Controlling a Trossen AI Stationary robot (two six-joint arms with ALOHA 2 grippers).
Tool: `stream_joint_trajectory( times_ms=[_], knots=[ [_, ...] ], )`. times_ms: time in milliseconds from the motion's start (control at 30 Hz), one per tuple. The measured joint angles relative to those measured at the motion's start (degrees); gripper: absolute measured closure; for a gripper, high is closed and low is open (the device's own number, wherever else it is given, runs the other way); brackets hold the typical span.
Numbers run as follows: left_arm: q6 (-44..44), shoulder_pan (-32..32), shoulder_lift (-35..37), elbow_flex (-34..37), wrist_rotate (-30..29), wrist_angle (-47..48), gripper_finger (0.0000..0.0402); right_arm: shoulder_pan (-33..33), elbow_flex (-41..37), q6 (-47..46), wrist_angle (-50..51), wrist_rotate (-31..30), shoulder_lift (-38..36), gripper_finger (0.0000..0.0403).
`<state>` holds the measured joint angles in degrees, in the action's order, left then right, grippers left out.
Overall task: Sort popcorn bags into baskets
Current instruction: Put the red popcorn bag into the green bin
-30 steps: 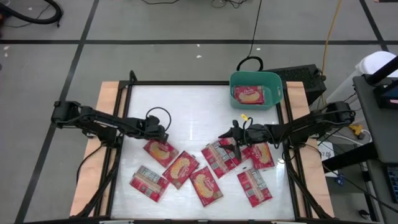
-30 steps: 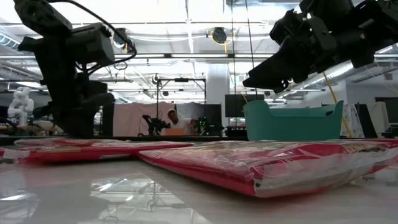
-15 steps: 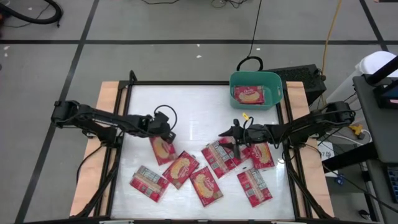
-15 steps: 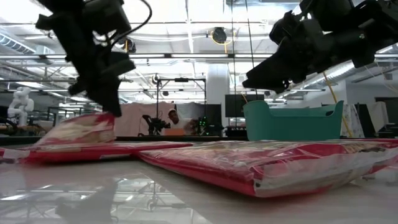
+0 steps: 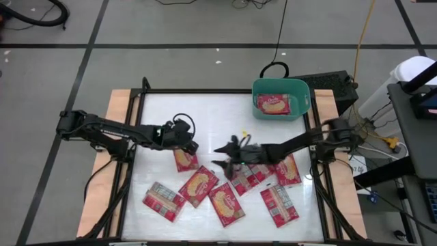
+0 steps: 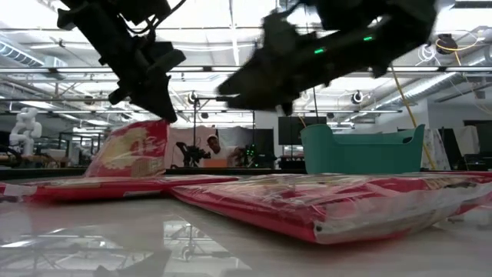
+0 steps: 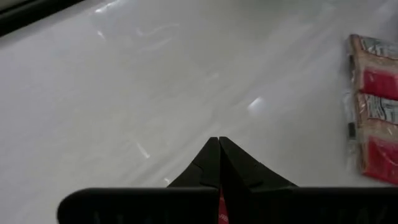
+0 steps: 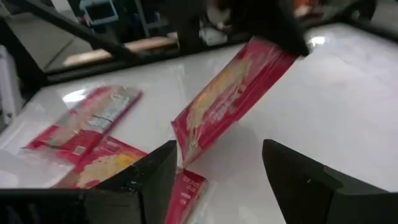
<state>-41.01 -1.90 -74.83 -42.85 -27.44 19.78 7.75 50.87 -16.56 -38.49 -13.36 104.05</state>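
Observation:
My left gripper should take a level grip for the basket, since the popcorn bag hangs tilted (image 6: pixel 132 149) from it, while my right gripper holds its free lower end (image 8: pixel 188 140).
Several red popcorn bags (image 5: pixel 227 203) lie flat on the white table's near half. One more lies in the teal basket (image 5: pixel 301 100) at the far right. My left gripper (image 5: pixel 189 145) is shut on another bag (image 5: pixel 183 159), which hangs tilted below it in the low view (image 6: pixel 131 150). My right gripper (image 5: pixel 220 156) stands open just right of that bag, level and pointing toward the table's left. The right wrist view shows the bag (image 8: pixel 230 99) ahead of its spread fingers (image 8: pixel 157 177), apart from them. My left gripper pinches the bag's upper end (image 6: pixel 157 123) between its two shut fingers, coming slanting down from the table's left. The bag hangs tilted below the fingers, picture face showing. Its lower end (image 8: pixel 180 155) is close over the table; whether it touches there I cannot tell.
Two bags (image 7: pixel 373 112) lie beyond my left gripper. A black box (image 5: pixel 334 85) stands behind the basket off the table's far right corner. The table's far left half (image 5: pixel 191 113) is bare white surface. A raised black frame runs along the table's edges.
My left gripper has shut on a bag that lay flat, then risen and gone a little toward the table's right, tipping the bag up until it hangs from one end. My right gripper has swept quickly toward the table's left, up to the raised bag.

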Motion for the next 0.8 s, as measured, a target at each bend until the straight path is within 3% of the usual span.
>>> stream_joint_trajectory(
  times_ms=[233, 433, 633, 800],
  knots=[
    [3.7, -2.4, 1.6, -0.1, -1.5, -5.6, 0.0401, -0.4, 11.7, -1.2, 3.2, 1.4, 10.0, 0.0132],
    [3.8, -4.4, 3.9, 0.0, -4.3, -5.9, 0.0401, -2.3, 13.8, -0.5, -0.3, 1.2, 14.9, 0.0123],
    [3.9, -6.2, 4.2, 0.0, -4.7, -7.9, 0.0401, -3.4, 14.3, 0.6, -5.5, 1.7, 19.1, 0.0154],
    [5.5, -7.6, 4.2, 0.0, -5.6, -10.5, 0.0401, -3.5, 14.3, 3.1, -6.4, 3.0, 20.0, 0.0222]
  ],
)
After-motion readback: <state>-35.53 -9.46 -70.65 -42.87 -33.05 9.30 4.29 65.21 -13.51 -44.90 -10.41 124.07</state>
